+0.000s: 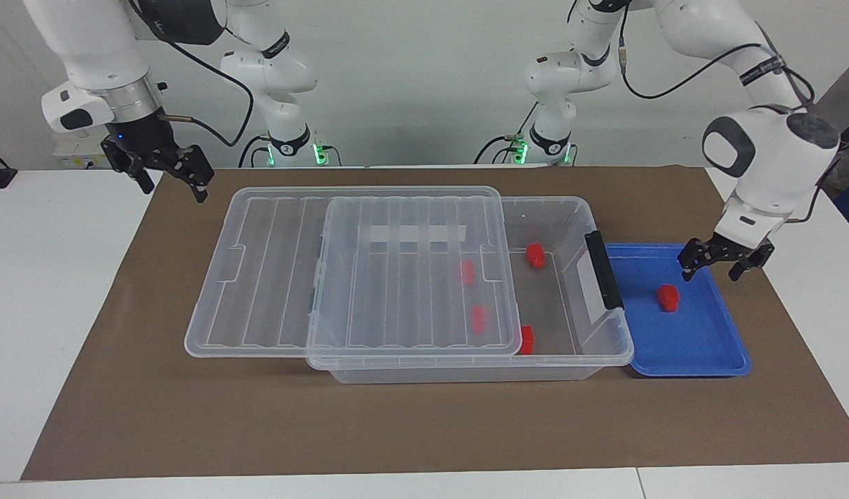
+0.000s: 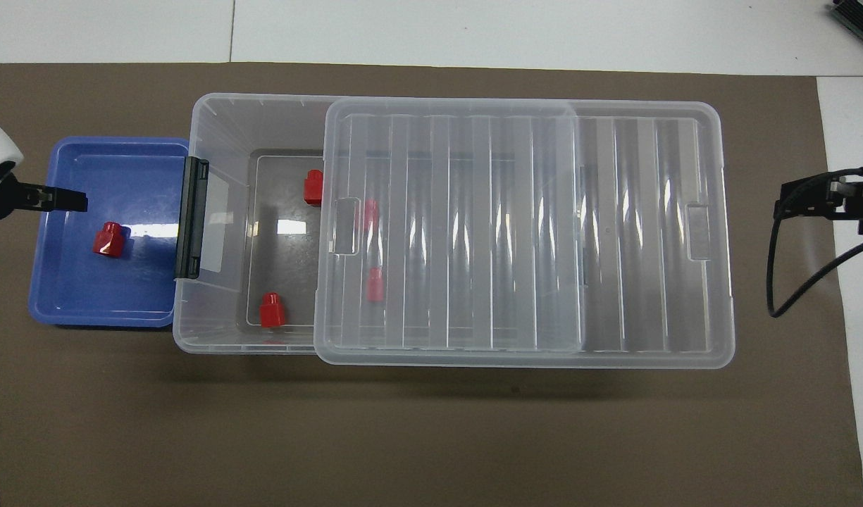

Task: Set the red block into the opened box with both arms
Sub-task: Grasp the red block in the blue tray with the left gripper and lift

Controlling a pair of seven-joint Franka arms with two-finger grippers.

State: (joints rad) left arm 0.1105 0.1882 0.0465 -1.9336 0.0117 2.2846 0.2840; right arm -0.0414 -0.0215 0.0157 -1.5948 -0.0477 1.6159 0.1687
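Note:
The red block (image 2: pixel 110 240) is clear of the blue tray's sides (image 2: pixel 44 245), so the robot's left gripper keeps moving down toward it with open fingers until they are on both sides of the block.
One red block (image 1: pixel 668 296) (image 2: pixel 109 239) lies in the shallow blue tray (image 1: pixel 694 339) (image 2: pixel 100 296) at the left arm's end. The clear box (image 1: pixel 556 202) (image 2: pixel 213 127) stands beside the tray, with its ribbed lid (image 1: pixel 369 270) (image 2: pixel 530 232) slid toward the right arm's end, so the tray-side part is uncovered. Two red blocks (image 1: pixel 535 255) (image 1: pixel 527 339) sit in the uncovered part, and two more (image 2: pixel 368 215) (image 2: pixel 375 284) show through the lid. My left gripper (image 1: pixel 710 274) (image 2: pixel 72 202) hangs open and empty low over the tray's edge away from the box. My right gripper (image 1: pixel 176 193) (image 2: pixel 783 204) hovers open and empty, off the lid's end.
A brown mat (image 1: pixel 424 423) covers the middle of the white table (image 1: pixel 57 291). The box has a black end handle (image 1: pixel 603 269) next to the tray. A black cable (image 2: pixel 790 282) loops down from the right gripper.

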